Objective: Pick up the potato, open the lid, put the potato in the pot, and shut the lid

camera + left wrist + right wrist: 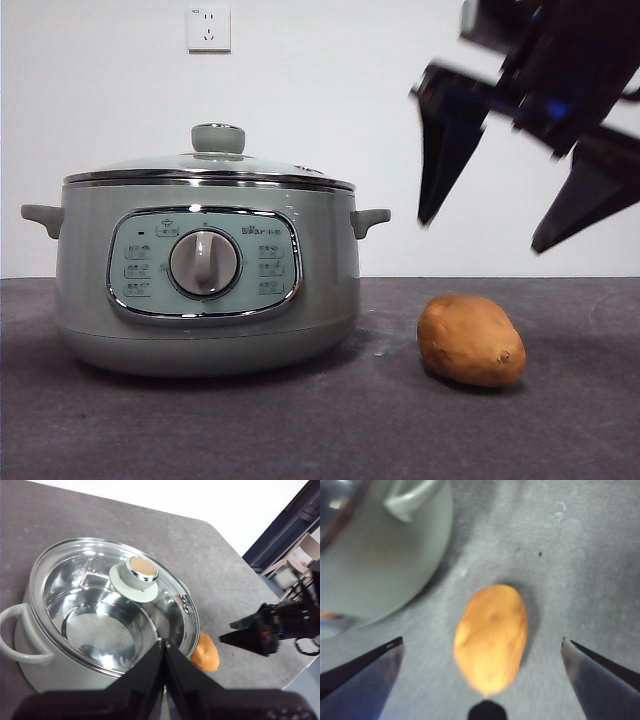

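The glass lid (165,163) will come off in one piece when it is opened, because the green knob (218,138) stands at the lid's middle and the lid's rim just rests on the pot.
The orange-brown potato (471,340) lies on the dark table, to the right of the pale green pot (205,290). The glass lid (210,165) sits closed on the pot, with its green knob (218,138) on top. My right gripper (490,232) hangs open above the potato and is empty. In the right wrist view its jaws (482,642) spread wide on either side of the potato (491,635), which is below them. My left gripper (164,644) is shut and empty, above the near side of the pot (35,665) and the lid (110,605). The potato (205,652) shows beside the pot.
A white wall with a socket (208,28) stands behind the table. The pot's side handle (412,497) is close to the potato. The right gripper also shows in the left wrist view (250,632). The table's edge (295,675) runs near it.
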`<action>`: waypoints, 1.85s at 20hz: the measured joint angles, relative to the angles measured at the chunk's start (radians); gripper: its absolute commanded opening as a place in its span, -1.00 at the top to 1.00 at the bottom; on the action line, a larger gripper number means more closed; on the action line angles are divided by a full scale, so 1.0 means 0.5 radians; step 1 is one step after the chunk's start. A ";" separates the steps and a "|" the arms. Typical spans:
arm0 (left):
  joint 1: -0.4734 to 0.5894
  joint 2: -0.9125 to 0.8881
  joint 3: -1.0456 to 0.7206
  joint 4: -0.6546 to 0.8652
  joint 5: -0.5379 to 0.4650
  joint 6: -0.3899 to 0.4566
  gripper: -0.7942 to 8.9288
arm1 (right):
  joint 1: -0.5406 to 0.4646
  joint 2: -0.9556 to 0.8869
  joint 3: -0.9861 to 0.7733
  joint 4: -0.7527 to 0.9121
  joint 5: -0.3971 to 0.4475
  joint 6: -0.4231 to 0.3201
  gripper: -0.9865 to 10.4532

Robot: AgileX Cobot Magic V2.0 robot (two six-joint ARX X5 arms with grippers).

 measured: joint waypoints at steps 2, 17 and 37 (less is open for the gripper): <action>0.000 -0.001 0.000 0.000 0.000 0.000 0.85 | 0.009 0.159 0.018 0.047 0.019 0.006 -0.27; 0.000 0.001 0.000 0.000 -0.002 0.000 0.85 | 0.009 0.580 0.031 0.198 0.018 0.037 0.85; -0.642 0.897 0.428 0.430 -0.719 0.128 0.10 | 0.008 -0.480 0.031 -0.484 0.070 -0.040 0.85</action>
